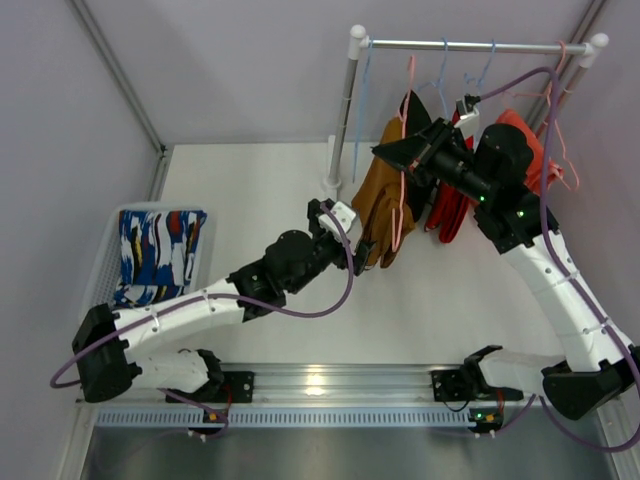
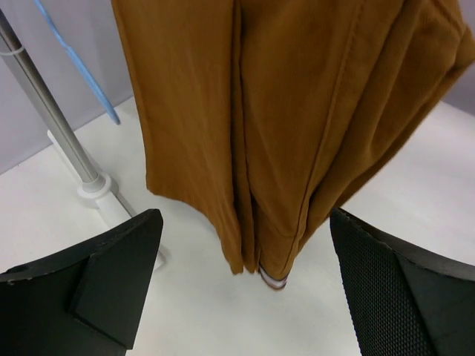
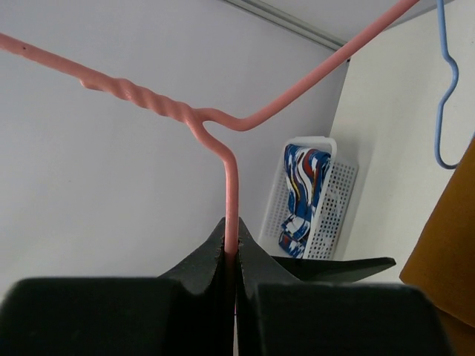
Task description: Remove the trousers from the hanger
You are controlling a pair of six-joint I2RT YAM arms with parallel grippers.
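My gripper will make the tan-brown trousers (image 1: 379,196) slide off and leave the pink wire hanger (image 1: 403,170) behind when it pulls, because the trousers hang folded over the hanger.
Tan-brown trousers (image 1: 378,195) hang on a pink wire hanger (image 1: 398,215) under the rack bar (image 1: 470,45). My right gripper (image 1: 400,150) is shut on the hanger's wire; in the right wrist view the wire (image 3: 231,178) is pinched between the gripper's (image 3: 231,248) closed jaws. My left gripper (image 1: 365,250) is open at the trousers' lower end, not touching. In the left wrist view the cuffs (image 2: 260,245) hang between the gripper's (image 2: 249,297) spread fingers (image 2: 401,289). Red trousers (image 1: 450,212) hang further right. Blue patterned trousers (image 1: 155,255) lie in a white basket (image 1: 103,260).
The rack's white post (image 1: 343,120) and foot (image 2: 100,189) stand left of the trousers. An empty blue hanger (image 1: 485,70) hangs on the bar by the post (image 2: 74,67). An orange-red garment (image 1: 535,150) hangs at the far right. The basket also shows in the right wrist view (image 3: 338,200).
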